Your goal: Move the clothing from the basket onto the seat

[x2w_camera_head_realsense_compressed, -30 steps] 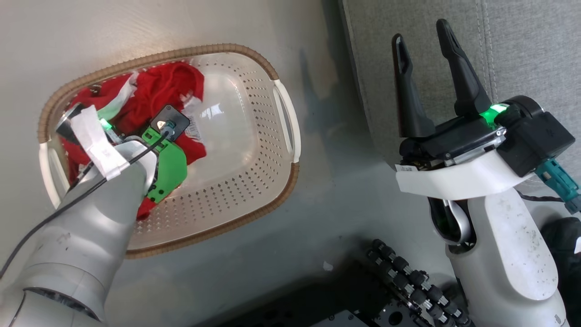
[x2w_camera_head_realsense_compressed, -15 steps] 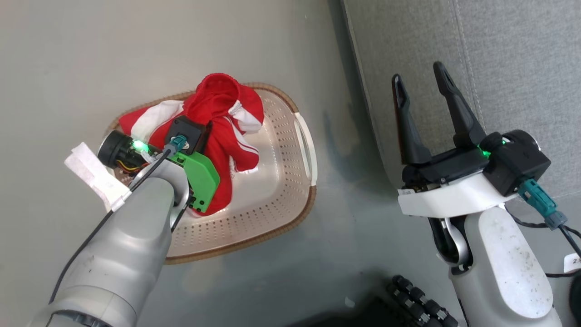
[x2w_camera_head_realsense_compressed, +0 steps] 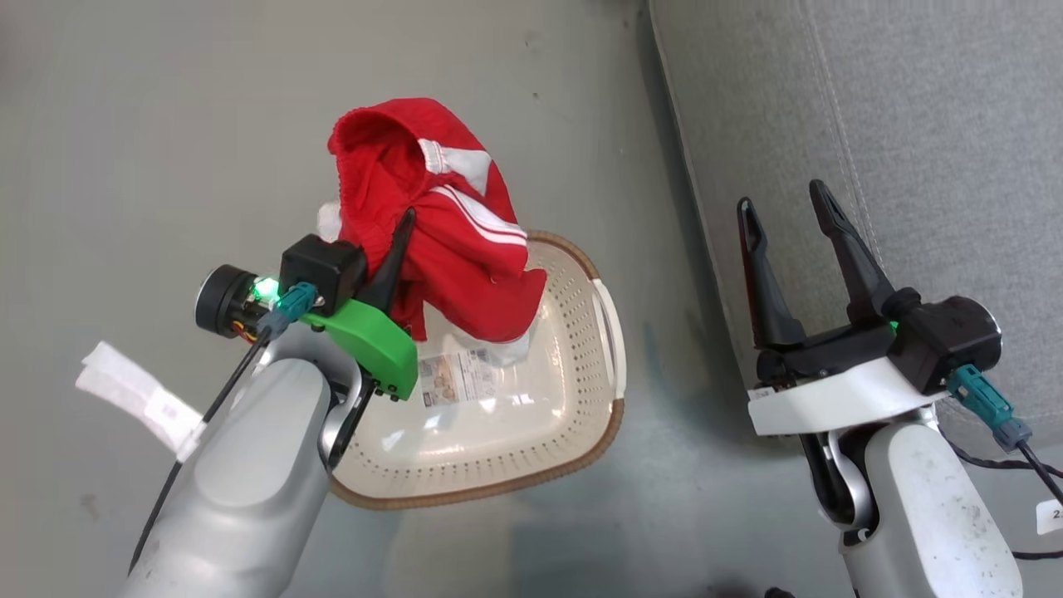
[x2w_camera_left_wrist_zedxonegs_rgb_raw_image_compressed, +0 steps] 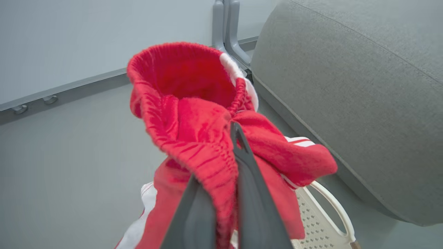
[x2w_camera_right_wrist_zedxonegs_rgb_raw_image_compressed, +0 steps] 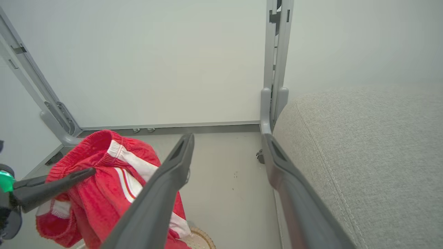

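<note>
The clothing (x2w_camera_head_realsense_compressed: 434, 208) hangs from its waistband in limp folds (x2w_camera_head_realsense_compressed: 476, 271), so it will sag in a bunch around the robot's right gripper when the robot carries it to the seat.
The clothing (x2w_camera_head_realsense_compressed: 432, 241), red shorts with white stripes, hangs in the air above the basket (x2w_camera_head_realsense_compressed: 573, 415), pinched at its elastic waistband by my left gripper (x2w_camera_head_realsense_compressed: 399, 241). In the left wrist view the red waistband (x2w_camera_left_wrist_zedxonegs_rgb_raw_image_compressed: 211, 162) is squeezed between the two dark fingers (x2w_camera_left_wrist_zedxonegs_rgb_raw_image_compressed: 252, 193). The cream basket sits on the floor with only a paper sticker (x2w_camera_head_realsense_compressed: 457, 378) on its bottom. The grey seat (x2w_camera_head_realsense_compressed: 913, 149) lies to the right. My right gripper (x2w_camera_head_realsense_compressed: 785, 199) stands open in front of the seat's edge with nothing in it; its wrist view shows the clothing (x2w_camera_right_wrist_zedxonegs_rgb_raw_image_compressed: 104, 193) at lower left.
Grey floor (x2w_camera_head_realsense_compressed: 166, 124) surrounds the basket. A pale wall with grey metal posts (x2w_camera_right_wrist_zedxonegs_rgb_raw_image_compressed: 275, 69) stands behind the floor and the seat (x2w_camera_right_wrist_zedxonegs_rgb_raw_image_compressed: 363, 155). Cables (x2w_camera_head_realsense_compressed: 1030, 465) trail beside my right arm.
My left gripper has lifted the clothing up out of the basket, which now lies bare. The head camera has risen, so the whole picture has shifted. The right gripper stays open.
</note>
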